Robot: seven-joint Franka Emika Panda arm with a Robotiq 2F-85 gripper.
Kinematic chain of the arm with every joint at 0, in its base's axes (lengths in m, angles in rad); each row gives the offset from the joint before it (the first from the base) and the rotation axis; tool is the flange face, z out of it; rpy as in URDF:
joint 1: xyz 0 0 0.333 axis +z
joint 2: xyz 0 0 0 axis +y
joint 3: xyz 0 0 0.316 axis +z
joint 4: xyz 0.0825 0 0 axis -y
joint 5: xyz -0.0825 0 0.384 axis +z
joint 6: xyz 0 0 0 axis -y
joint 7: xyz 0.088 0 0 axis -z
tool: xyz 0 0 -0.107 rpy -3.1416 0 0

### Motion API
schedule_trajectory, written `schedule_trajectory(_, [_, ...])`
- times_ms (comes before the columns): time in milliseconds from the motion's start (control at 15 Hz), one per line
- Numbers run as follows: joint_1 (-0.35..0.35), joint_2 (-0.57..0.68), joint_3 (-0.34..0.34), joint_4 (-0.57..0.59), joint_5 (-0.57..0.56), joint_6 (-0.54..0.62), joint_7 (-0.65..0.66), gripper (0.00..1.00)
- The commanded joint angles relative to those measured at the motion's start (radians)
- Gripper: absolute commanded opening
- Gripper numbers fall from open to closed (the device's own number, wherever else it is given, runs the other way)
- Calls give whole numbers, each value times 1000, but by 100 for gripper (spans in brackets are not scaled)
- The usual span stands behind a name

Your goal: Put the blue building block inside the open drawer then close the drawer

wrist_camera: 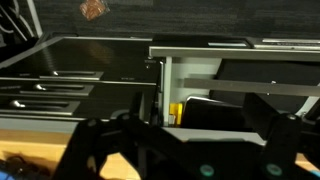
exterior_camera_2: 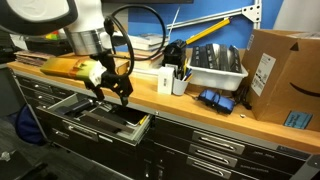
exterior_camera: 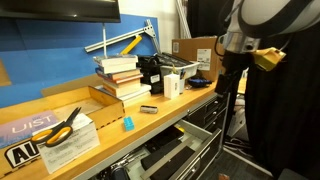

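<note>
The blue building block (exterior_camera: 128, 124) is clear of the books and the gripper's fingers are spread wide, so the robot's gripper should go over the bench next and close on the block.
The blue building block (exterior_camera: 127, 124) is small and light blue. It lies on the wooden workbench (exterior_camera: 165, 115) near its front edge, in front of a stack of books. The wide black drawer (exterior_camera_2: 100, 122) stands pulled out below the bench top and also shows in an exterior view (exterior_camera: 172, 152) and in the wrist view (wrist_camera: 70, 75). My gripper (exterior_camera_2: 113, 92) hangs open and empty above the drawer's far end, in front of the bench and apart from the block. The wrist view shows my two fingers (wrist_camera: 185, 140) spread wide with nothing between them. The block is partly in the wrist view.
On the bench are stacked books (exterior_camera: 120, 78), yellow-handled scissors (exterior_camera: 62, 126), a white bin (exterior_camera_2: 215, 68), a cardboard box (exterior_camera_2: 280, 75) and a dark blue object (exterior_camera_2: 212, 100). Narrower black-fronted drawers (exterior_camera_2: 215, 145) lie under the bench. A small yellow item (wrist_camera: 176, 112) lies by the drawer frame.
</note>
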Motion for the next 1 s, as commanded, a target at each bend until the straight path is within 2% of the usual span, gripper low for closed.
schedule_trajectory(0, [40,168,139,130,-60,29,146,100])
schedule_trajectory(400, [122,420,280,309,-87,-10,345,100])
schedule_trajectory(667, [185,542,319,393,-120,-4,486,100])
schedule_trajectory(933, [249,625,322,465,-130,55,625,100])
